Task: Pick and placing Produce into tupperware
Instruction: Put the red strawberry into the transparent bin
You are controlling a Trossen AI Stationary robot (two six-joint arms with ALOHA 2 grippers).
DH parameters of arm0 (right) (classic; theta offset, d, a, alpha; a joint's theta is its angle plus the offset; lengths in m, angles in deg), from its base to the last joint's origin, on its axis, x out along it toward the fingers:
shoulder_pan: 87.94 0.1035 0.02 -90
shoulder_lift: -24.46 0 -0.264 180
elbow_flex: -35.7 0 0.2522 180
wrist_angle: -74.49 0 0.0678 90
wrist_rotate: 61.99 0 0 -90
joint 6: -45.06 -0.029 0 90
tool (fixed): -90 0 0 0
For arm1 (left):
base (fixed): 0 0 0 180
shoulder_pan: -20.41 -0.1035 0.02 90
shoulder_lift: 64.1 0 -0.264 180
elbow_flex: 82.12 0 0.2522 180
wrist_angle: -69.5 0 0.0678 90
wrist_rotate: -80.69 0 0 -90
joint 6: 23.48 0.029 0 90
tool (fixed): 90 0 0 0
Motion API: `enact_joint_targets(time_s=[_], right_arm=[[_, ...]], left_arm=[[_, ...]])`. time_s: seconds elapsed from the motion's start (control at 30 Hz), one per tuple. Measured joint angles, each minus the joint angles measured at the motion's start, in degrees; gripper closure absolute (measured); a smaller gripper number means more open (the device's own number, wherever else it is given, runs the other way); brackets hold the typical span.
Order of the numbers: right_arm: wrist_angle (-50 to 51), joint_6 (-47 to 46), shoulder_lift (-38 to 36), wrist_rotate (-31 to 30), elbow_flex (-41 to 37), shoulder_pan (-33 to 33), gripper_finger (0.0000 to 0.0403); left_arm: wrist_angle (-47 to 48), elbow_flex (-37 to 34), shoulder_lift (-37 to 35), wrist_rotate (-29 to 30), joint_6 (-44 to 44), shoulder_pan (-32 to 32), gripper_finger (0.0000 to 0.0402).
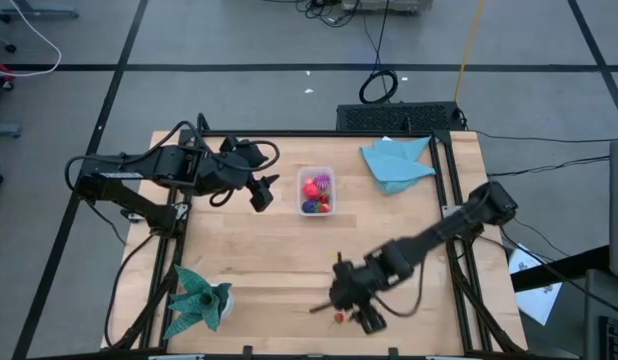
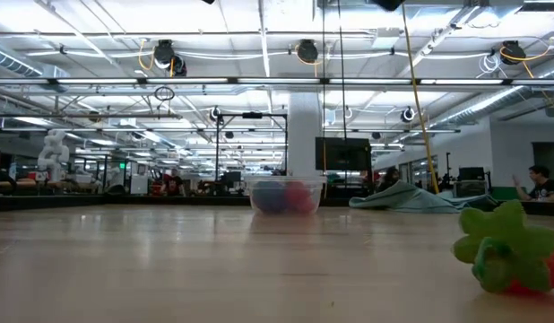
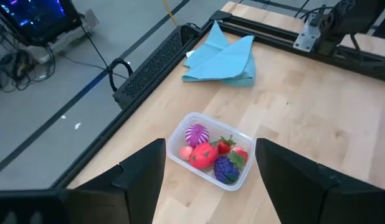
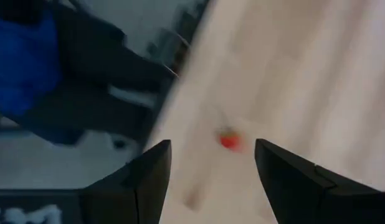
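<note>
My right gripper's open fingers are in line with the small red fruit (image 1: pixel 339 317), which lies alone. I should keep lowering them until they are on either side of its red body (image 4: pixel 230 141), then close them.
The clear tupperware (image 1: pixel 316 190) stands on the table's far middle and holds several red, pink and purple toy fruits; it also shows in the left wrist view (image 3: pixel 211 152) and the low view (image 2: pixel 284 195). One small red fruit (image 1: pixel 339 318) lies on the table near the front edge. It shows ahead of my right gripper's fingers (image 4: pixel 228 140), and close up with a green top in the low view (image 2: pixel 515 256). My right gripper (image 1: pixel 336 310) is open well above this fruit. My left gripper (image 1: pixel 261 194) is open and empty, left of the tupperware.
A light blue cloth (image 1: pixel 394 162) lies at the far right of the table. A teal-green plant stands at the near left corner. Black frame rails (image 1: pixel 451 200) run along the table's sides. Bare wood lies between the tupperware and the lone fruit.
</note>
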Motion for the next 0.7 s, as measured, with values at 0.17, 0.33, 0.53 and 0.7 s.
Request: enact_joint_targets(time_s=[0.17,0.33,0.53,0.7], right_arm=[[-15.8,-8.0,0.0,0.3,-7.1,3.5,0.0179],[-20.4,-10.9,0.1,0.3,-11.5,2.8,0.0179],[-21.9,-9.6,3.1,1.9,-12.2,1.3,0.0179],[-21.6,-8.0,6.7,5.1,-12.2,0.2,0.0179]], left_arm=[[0.0,0.0,0.0,-0.2,-2.5,0.5,0.0146],[0.0,0.0,0.0,-0.2,-4.7,1.2,0.0147],[0.0,0.0,0.0,0.0,-5.2,2.3,0.0146],[0.0,0.0,0.0,0.2,-5.1,2.4,0.0147]])
